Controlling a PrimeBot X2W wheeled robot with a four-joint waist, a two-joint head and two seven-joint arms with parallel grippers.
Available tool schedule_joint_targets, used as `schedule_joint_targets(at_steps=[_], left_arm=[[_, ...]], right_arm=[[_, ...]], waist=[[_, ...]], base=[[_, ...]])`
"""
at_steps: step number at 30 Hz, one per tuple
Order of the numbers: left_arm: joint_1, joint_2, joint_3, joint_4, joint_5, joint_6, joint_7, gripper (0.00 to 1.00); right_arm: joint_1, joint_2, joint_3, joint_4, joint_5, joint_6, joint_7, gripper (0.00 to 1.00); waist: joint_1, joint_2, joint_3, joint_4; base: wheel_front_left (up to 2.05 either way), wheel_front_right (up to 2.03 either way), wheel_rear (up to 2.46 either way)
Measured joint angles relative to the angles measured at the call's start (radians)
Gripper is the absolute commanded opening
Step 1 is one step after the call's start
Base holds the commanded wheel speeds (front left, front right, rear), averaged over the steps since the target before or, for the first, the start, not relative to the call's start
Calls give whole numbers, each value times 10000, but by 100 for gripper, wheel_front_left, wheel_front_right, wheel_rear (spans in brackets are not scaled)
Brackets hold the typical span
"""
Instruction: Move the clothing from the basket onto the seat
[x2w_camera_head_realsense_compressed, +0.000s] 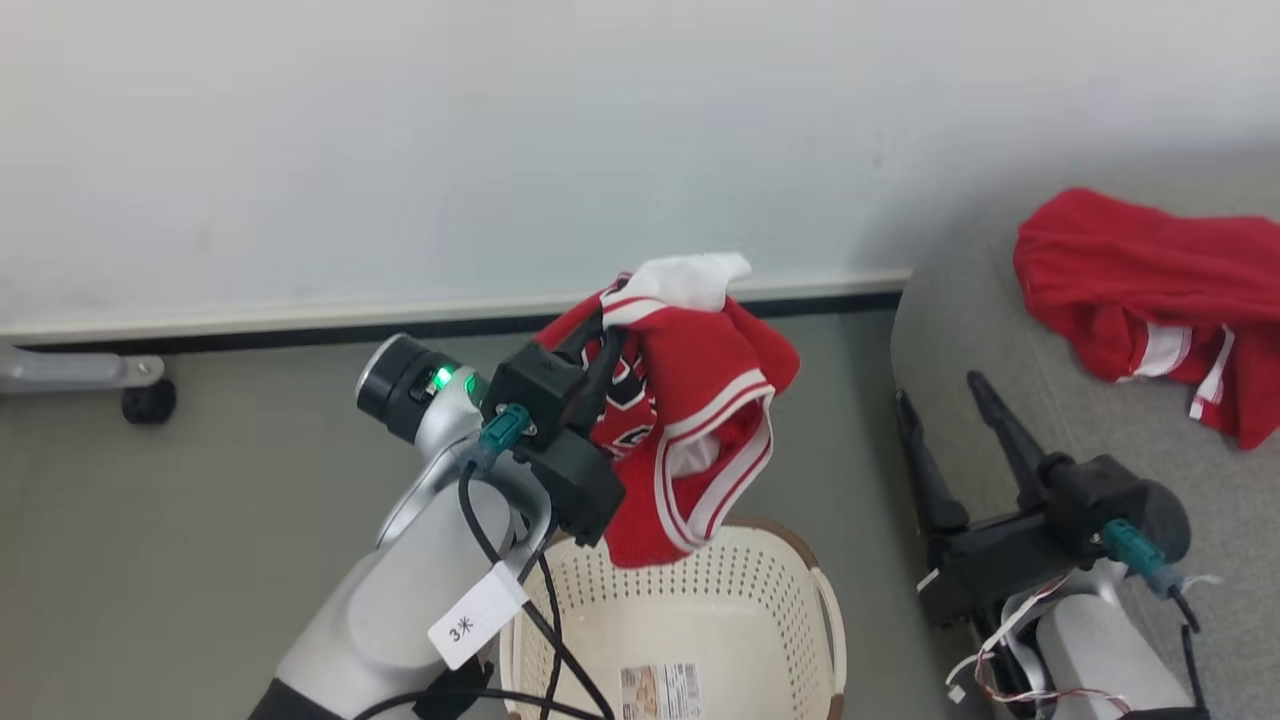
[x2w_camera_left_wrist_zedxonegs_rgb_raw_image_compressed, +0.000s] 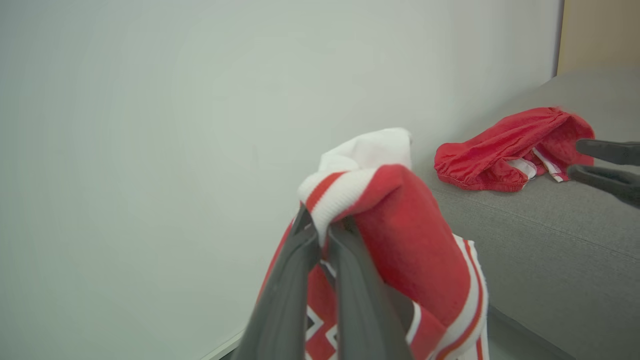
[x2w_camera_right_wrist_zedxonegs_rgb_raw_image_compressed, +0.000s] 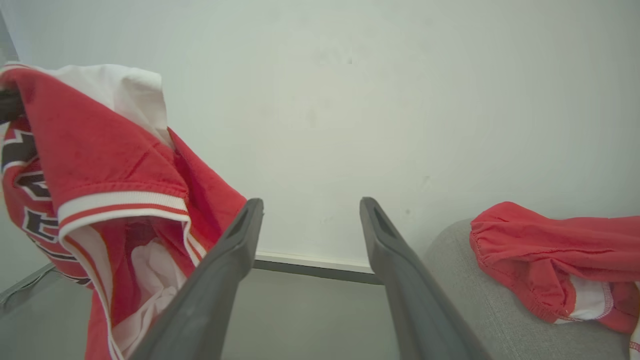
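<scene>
The red jersey (x2w_camera_head_realsense_compressed: 710, 374) should hang in a bunch with its white flap (x2w_camera_head_realsense_compressed: 691, 281) dragging behind when the robot carries it to the sofa, because the flap sticks out loosely from the jersey's folds.
My left gripper (x2w_camera_head_realsense_compressed: 610, 335) is shut on the red jersey (x2w_camera_head_realsense_compressed: 695, 420), which hangs above the cream basket (x2w_camera_head_realsense_compressed: 790, 590); dark white-edged lettering shows on its folds. In the left wrist view the gripper (x2w_camera_left_wrist_zedxonegs_rgb_raw_image_compressed: 322, 227) pinches the jersey (x2w_camera_left_wrist_zedxonegs_rgb_raw_image_compressed: 410, 250) at its white-and-red ribbed edge. The other red piece with white stripe trim (x2w_camera_head_realsense_compressed: 1150, 300) lies on the grey sofa (x2w_camera_head_realsense_compressed: 1000, 330) at the right. My right gripper (x2w_camera_head_realsense_compressed: 940, 390) stands open beside the sofa's edge, nothing between its fingers. The right wrist view shows the jersey (x2w_camera_right_wrist_zedxonegs_rgb_raw_image_compressed: 100, 165) at left and the red piece (x2w_camera_right_wrist_zedxonegs_rgb_raw_image_compressed: 560, 260) on the sofa (x2w_camera_right_wrist_zedxonegs_rgb_raw_image_compressed: 480, 310).
A white wall with a skirting board (x2w_camera_head_realsense_compressed: 300, 320) runs behind the grey floor (x2w_camera_head_realsense_compressed: 200, 480). A dark caster on a grey leg (x2w_camera_head_realsense_compressed: 148, 400) sits at the far left. A printed label (x2w_camera_head_realsense_compressed: 660, 690) lies inside the basket.
</scene>
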Motion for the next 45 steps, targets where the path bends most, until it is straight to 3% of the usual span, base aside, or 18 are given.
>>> schedule_joint_targets(at_steps=[11,29,31,32,33,39,40,41,43,45], left_arm=[[890,4,-290,-1057,-249,-92,495,0],[1204,27,-1319,-3007,-890,-153,1262,0],[1280,38,-1317,-3041,-989,-150,1361,0],[1316,38,-1277,-3051,-1080,-121,1421,0],[1363,40,-1237,-3051,-1126,-73,1442,0],[1749,113,-976,-3047,-1325,75,1588,0],[1828,153,-922,-3047,-1384,100,1590,11],[1897,190,-882,-3045,-1406,104,1599,36],[2007,222,-815,-3047,-1467,184,1601,59],[2127,247,-761,-3047,-1490,188,1601,100]], right_arm=[[361,171,1344,345,-48,366,104,100],[-901,307,2679,2236,-249,523,537,100],[-1047,370,2780,2336,-236,523,529,46],[-1109,387,2844,2380,-224,523,529,29],[-1145,403,2901,2393,-180,523,523,0],[-1165,407,3488,2545,48,525,426,0],[-1165,407,3536,2550,113,529,418,0],[-1170,395,3578,2554,161,529,393,0],[-1177,359,3661,2560,205,533,378,0],[-1203,301,3703,2558,303,533,337,0]], waist=[[-1,-1,-1502,366],[1,1,-1873,988],[1,1,-1879,1041],[2,1,-1882,1060],[2,1,-1882,1069],[1,1,-1890,1014],[1,1,-1892,983],[2,1,-1894,948],[2,1,-1896,870],[2,1,-1897,777]], base=[[0,0,0],[0,0,0],[0,0,0],[0,0,0],[0,0,0],[0,0,0],[0,0,0],[0,0,0],[0,0,0],[0,0,0]])
